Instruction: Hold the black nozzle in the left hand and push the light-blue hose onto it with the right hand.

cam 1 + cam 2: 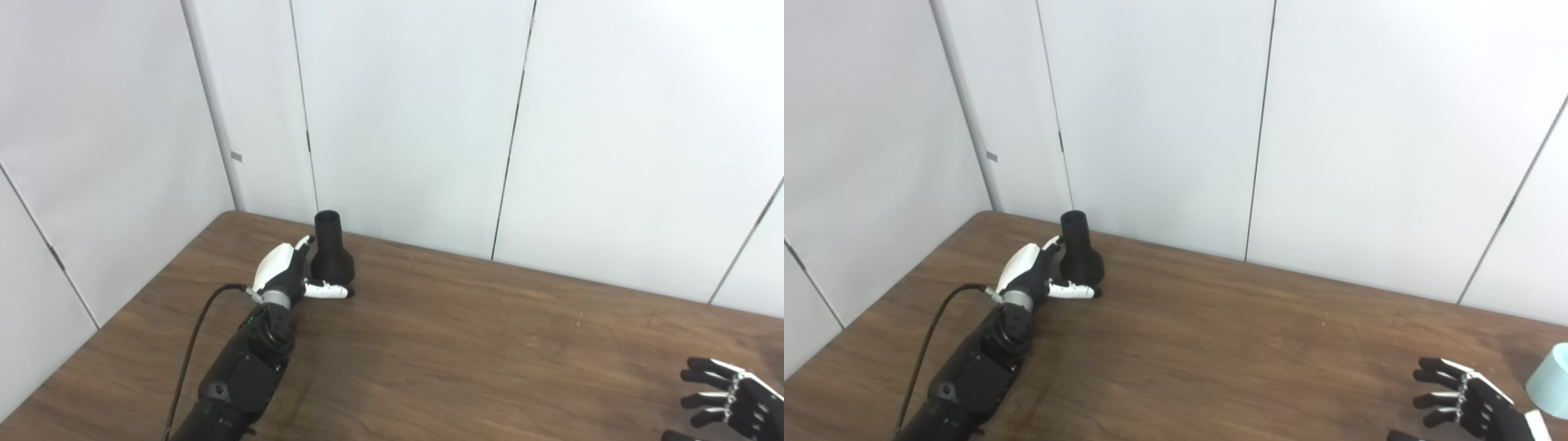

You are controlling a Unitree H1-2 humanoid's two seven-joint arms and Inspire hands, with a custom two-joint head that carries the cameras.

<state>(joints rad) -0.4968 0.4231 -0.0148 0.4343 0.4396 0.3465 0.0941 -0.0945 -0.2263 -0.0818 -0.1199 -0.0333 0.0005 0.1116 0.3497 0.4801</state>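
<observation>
I see the black nozzle's neck (pixel 329 229) above its base, and the neck flares out there (pixel 332 251). The light-blue hose should slide over the neck and stop above the base when I push it down.
The black nozzle (pixel 331 250) stands upright on the wooden table (pixel 465 343) near the back left corner, narrow end up. My left hand (pixel 288 274) is beside it on its left, fingers apart, thumb lying in front of the nozzle's wide base and fingertips near its neck; it is not closed on it. My right hand (pixel 1467 404) is at the bottom right, open and empty, fingers spread. Part of the light-blue hose (pixel 1551 381) shows at the right edge of the right eye view, just right of the right hand.
White wall panels (pixel 404 116) rise straight behind the table's back and left edges. A black cable (pixel 193 349) runs along my left forearm.
</observation>
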